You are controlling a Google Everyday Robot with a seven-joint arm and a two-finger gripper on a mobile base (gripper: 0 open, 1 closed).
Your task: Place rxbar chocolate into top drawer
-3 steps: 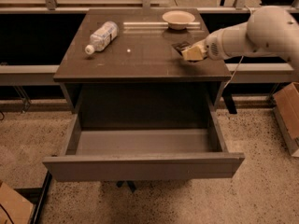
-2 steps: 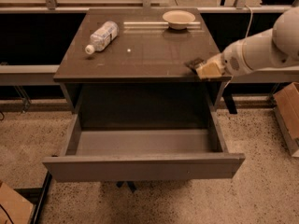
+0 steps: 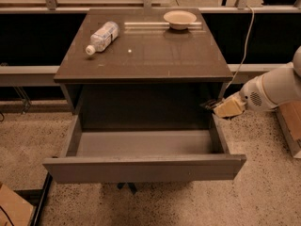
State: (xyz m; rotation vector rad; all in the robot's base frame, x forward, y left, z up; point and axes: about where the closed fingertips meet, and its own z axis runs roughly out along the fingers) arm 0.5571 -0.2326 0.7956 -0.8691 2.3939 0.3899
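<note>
The rxbar chocolate reaches over the side of the open, empty top drawer, so my gripper should carry on moving inward and let it go over the drawer's bottom (image 3: 180, 142).
The top drawer (image 3: 143, 168) stands pulled out under the dark table (image 3: 155, 60), and its grey inside shows nothing in it. My gripper (image 3: 217, 106) hangs just off the table's right front corner, above the drawer's right rear side wall. It is shut on a small dark flat piece, the rxbar chocolate (image 3: 209, 105), which sticks out leftward from the pale fingers (image 3: 229, 108). The white arm (image 3: 275, 87) comes in from the right edge.
A clear plastic water bottle (image 3: 102, 36) lies on the table's back left. A pale bowl (image 3: 179, 19) sits at the back right. A cable (image 3: 241, 55) hangs right of the table. Cardboard boxes stand at the right edge (image 3: 292, 121) and bottom left (image 3: 11, 207).
My gripper has moved from above the table's right side, off its front right edge and downward, carrying the dark bar to the drawer's right side. Bottle and bowl have not moved.
</note>
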